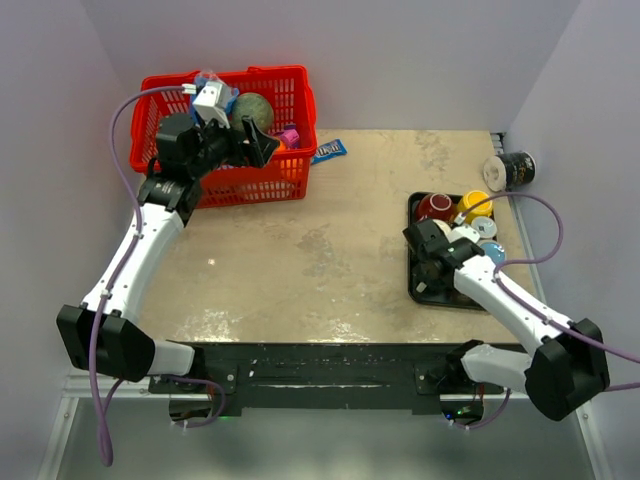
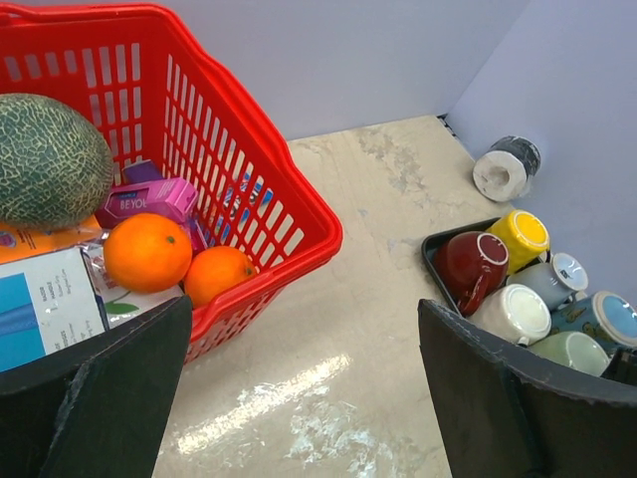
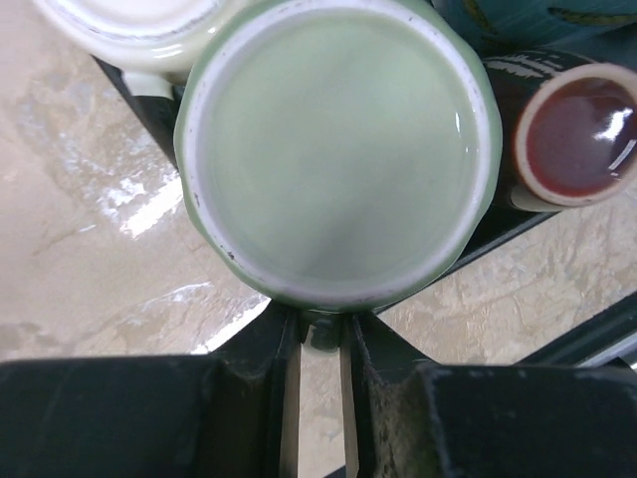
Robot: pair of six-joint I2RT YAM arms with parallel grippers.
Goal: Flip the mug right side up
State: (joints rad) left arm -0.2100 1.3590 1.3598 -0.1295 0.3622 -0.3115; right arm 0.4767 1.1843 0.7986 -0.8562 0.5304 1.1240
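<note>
My open left gripper should keep going toward the mug (image 2: 571, 353) and grip the mug's handle while my right gripper is closed on the pale green mug's handle (image 3: 323, 333).
A pale green mug (image 3: 333, 149) stands upside down in the black tray (image 1: 415, 292), its flat base facing the right wrist camera. My right gripper (image 3: 320, 334) is shut on the mug's handle, which sits pinched between the two fingers. From above, the right gripper (image 1: 432, 256) hangs over the tray's left side and covers the mug. The green mug (image 2: 570, 351) also shows at the lower right of the left wrist view. My left gripper (image 2: 304, 388) is open and holds nothing. It hovers by the red basket (image 1: 240, 135), far from the mug.
Around the green mug the tray holds a red mug (image 1: 435, 207), a yellow one (image 1: 473, 203), a white one (image 1: 483, 228) and a blue one (image 1: 492, 252). A white paper roll in a dark wrapper (image 1: 510, 170) lies at the back right. Oranges (image 2: 147, 251) and a melon (image 2: 50, 159) fill the basket.
</note>
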